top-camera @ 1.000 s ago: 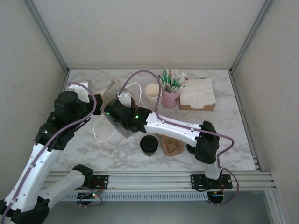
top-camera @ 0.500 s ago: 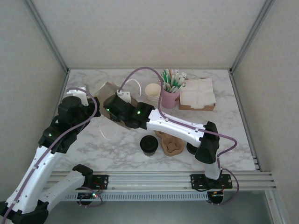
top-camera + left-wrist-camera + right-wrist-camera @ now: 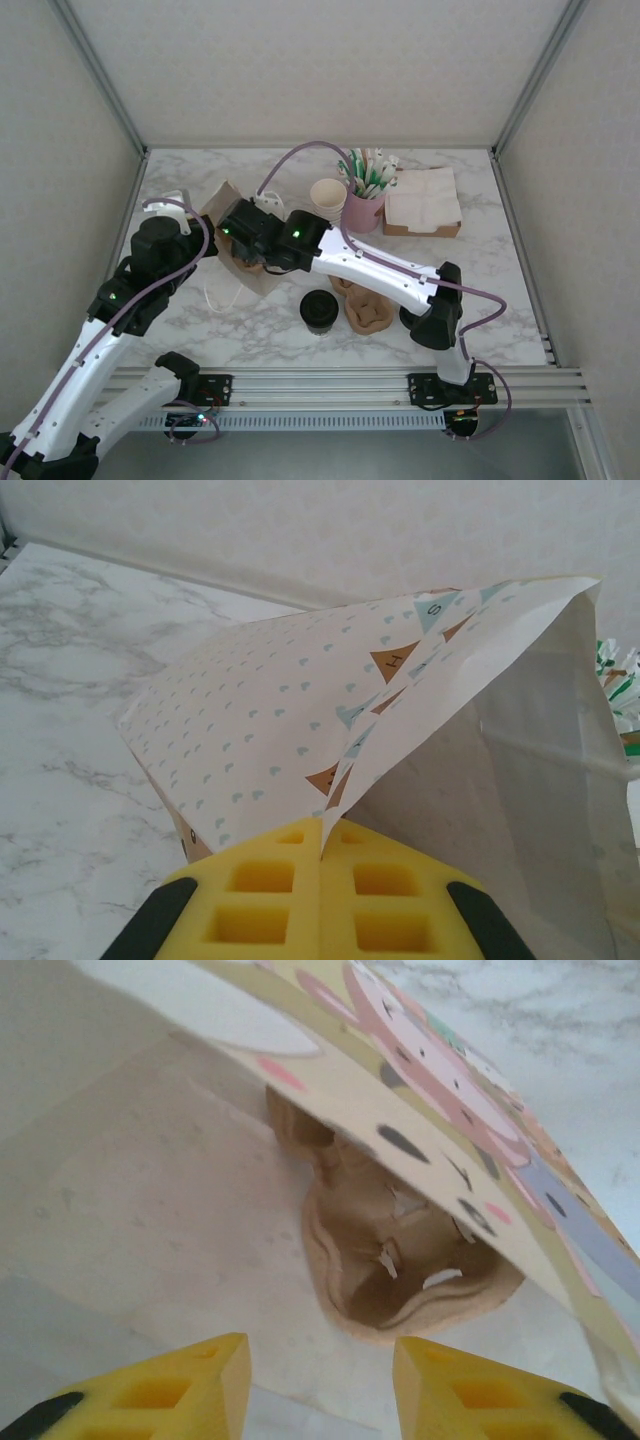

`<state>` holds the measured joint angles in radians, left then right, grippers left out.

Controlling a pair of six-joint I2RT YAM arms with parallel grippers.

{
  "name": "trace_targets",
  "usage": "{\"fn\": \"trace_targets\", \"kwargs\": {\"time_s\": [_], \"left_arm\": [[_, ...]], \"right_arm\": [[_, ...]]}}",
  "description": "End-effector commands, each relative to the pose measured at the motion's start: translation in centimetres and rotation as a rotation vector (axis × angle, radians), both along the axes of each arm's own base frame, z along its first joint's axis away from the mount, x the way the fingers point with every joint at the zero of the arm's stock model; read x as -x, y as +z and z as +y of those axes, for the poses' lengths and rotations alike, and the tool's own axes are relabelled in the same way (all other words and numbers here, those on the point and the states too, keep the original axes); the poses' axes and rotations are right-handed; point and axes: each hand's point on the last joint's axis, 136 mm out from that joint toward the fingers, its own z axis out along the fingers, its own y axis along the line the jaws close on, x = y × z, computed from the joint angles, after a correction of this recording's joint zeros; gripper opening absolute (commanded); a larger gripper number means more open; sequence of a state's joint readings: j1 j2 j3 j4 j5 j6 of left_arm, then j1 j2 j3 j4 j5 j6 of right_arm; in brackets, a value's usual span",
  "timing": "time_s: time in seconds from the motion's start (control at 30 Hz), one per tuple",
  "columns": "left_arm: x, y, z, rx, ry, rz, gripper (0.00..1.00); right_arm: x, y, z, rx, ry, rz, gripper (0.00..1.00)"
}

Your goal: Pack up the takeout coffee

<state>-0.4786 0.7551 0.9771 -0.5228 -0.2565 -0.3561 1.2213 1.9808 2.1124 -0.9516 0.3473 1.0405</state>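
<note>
The cup carrier's near edge (image 3: 375, 1328) lies clear ahead of the right gripper's open fingers, so the robot should keep reaching into the bag with it until it closes on the cup carrier (image 3: 395, 1250).
The takeout coffee (image 3: 318, 309), a small cup under a round black lid, stands upright on the marble near the front centre, apart from both grippers. A printed paper bag (image 3: 221, 199) (image 3: 290, 710) lies on its side at the back left with its mouth held up. My left gripper (image 3: 200, 222) (image 3: 325, 845) is shut on the bag's upper edge. My right gripper (image 3: 240, 250) (image 3: 320, 1380) is open and reaches into the bag's mouth. Just ahead of its fingers a brown pulp cup carrier (image 3: 400, 1260) lies on the bag's floor, under the printed upper wall (image 3: 450, 1090).
A second pulp carrier (image 3: 367, 313) lies right of the coffee, with a black lid stack (image 3: 408, 319) partly behind the right arm. At the back stand lidless paper cups (image 3: 328, 194), a pink cup of straws (image 3: 364, 208) and a napkin box (image 3: 422, 210).
My right gripper has moved up a little. My left gripper has moved down a little with the bag's edge.
</note>
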Motion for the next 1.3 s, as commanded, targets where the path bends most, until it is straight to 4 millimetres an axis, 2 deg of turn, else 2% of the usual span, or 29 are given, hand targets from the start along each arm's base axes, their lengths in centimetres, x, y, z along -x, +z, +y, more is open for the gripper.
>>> {"fn": "trace_targets", "kwargs": {"time_s": [0.0, 0.3, 0.7, 0.9, 1.03, 1.27], "left_arm": [[0.2, -0.6, 0.0, 0.035, 0.022, 0.014, 0.00], [0.8, -1.0, 0.1, 0.114, 0.062, 0.062, 0.00], [2.1, -1.0, -0.1, 0.197, 0.048, 0.082, 0.00], [2.6, -1.6, -0.2, 0.216, 0.039, 0.107, 0.00], [2.7, -1.6, -0.5, 0.237, 0.027, 0.111, 0.00], [2.7, -1.9, -1.2, 0.257, 0.005, 0.138, 0.00]], "right_arm": [[1.7, -2.5, -1.0, 0.053, -0.095, 0.072, 0.43], [1.8, -5.6, -3.5, 0.113, -0.297, 0.121, 0.42], [0.1, -7.9, -4.2, 0.081, -0.413, 0.086, 0.45], [-1.1, -7.9, -4.7, 0.063, -0.457, 0.042, 0.45], [-1.7, -8.0, -4.2, 0.024, -0.452, 0.011, 0.48], [-2.1, -9.6, -4.3, 0.015, -0.464, 0.009, 0.43]]}}
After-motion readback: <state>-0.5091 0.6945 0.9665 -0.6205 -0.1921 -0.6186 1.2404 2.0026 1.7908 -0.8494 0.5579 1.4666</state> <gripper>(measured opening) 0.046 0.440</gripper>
